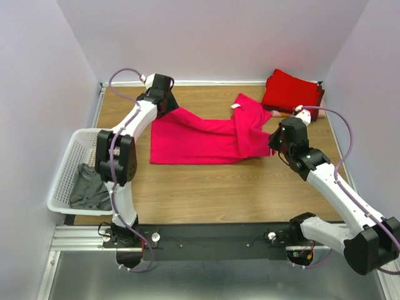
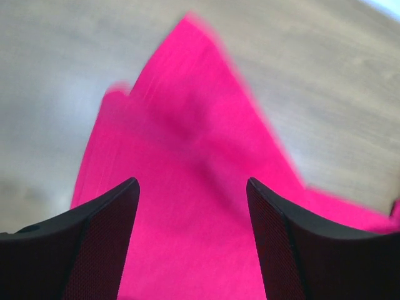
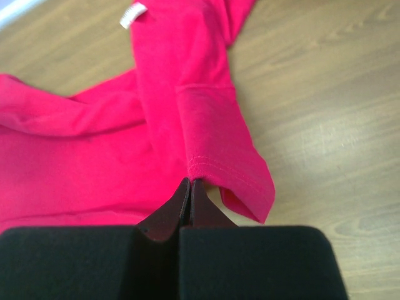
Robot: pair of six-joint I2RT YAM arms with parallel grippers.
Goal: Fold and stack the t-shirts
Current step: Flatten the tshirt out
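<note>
The robot's right gripper is holding the sleeve hem (image 1: 267,153), so the left gripper should go on toward the t-shirt's clear near corner (image 1: 154,159) by the basket and close there.
A bright pink-red t-shirt (image 1: 200,140) lies spread on the wooden table, its white neck label (image 1: 235,106) at the far side. The label also shows in the right wrist view (image 3: 132,15). Folded deeper red t-shirts (image 1: 290,90) are stacked at the back right corner. My left gripper (image 1: 169,107) hovers over the shirt's far left corner, jaws wide open with pink cloth (image 2: 187,219) between and below the fingers (image 2: 103,244). My right gripper (image 3: 189,185) is shut with its tips pinching the hem of the shirt's sleeve (image 3: 215,144) at the shirt's right end (image 1: 265,147).
A white lattice basket (image 1: 67,164) holding a grey garment (image 1: 90,187) stands at the left table edge. Walls enclose the table at the left, back and right. Bare wood (image 1: 219,194) lies between the shirt and the near rail.
</note>
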